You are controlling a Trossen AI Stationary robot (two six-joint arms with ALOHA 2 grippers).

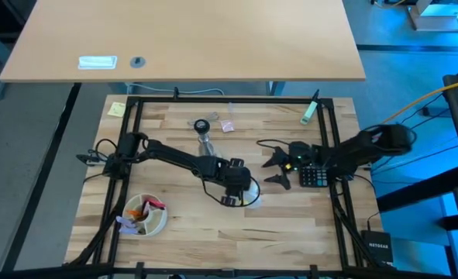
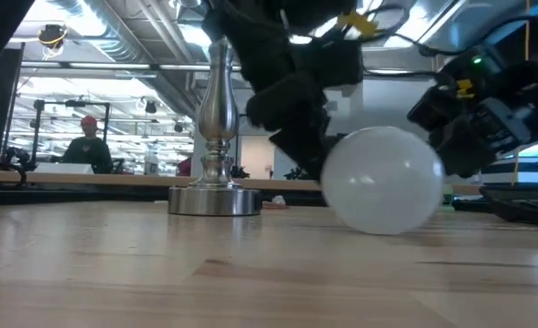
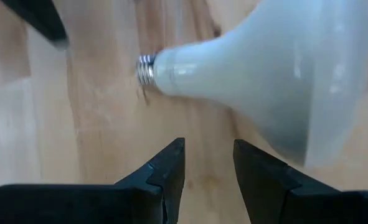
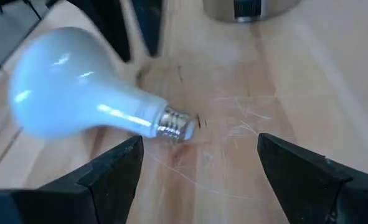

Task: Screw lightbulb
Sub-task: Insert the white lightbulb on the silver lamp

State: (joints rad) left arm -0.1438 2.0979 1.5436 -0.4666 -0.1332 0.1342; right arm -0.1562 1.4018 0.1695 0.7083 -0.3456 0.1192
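The lightbulb lies crosswise (image 3: 264,71) to the fingers of my left gripper. So next my left gripper moves outward, lines up from the end with the screw base and takes hold of the neck (image 3: 193,70).
The white matte lightbulb (image 3: 277,68) lies on its side on the wooden table, resting on its domed head and neck. Its screw base (image 4: 174,124) points toward my right gripper. It also shows in the low view (image 2: 382,179) and the high view (image 1: 253,194). My left gripper (image 3: 208,152) is open with a narrow gap. It stands just behind the bulb's neck and touches nothing. My right gripper (image 4: 199,146) is wide open and empty, a short way from the screw base. The silver stand (image 2: 216,128) stands upright on its foot, farther back (image 1: 204,136).
A white bowl (image 1: 146,215) with small coloured things sits at the near left. A black keypad (image 1: 315,177) lies under my right arm. A green marker (image 1: 310,110) and paper notes (image 1: 228,125) lie at the far side. Black frame rails (image 1: 136,116) edge the table. A person (image 2: 88,146) is in the room behind.
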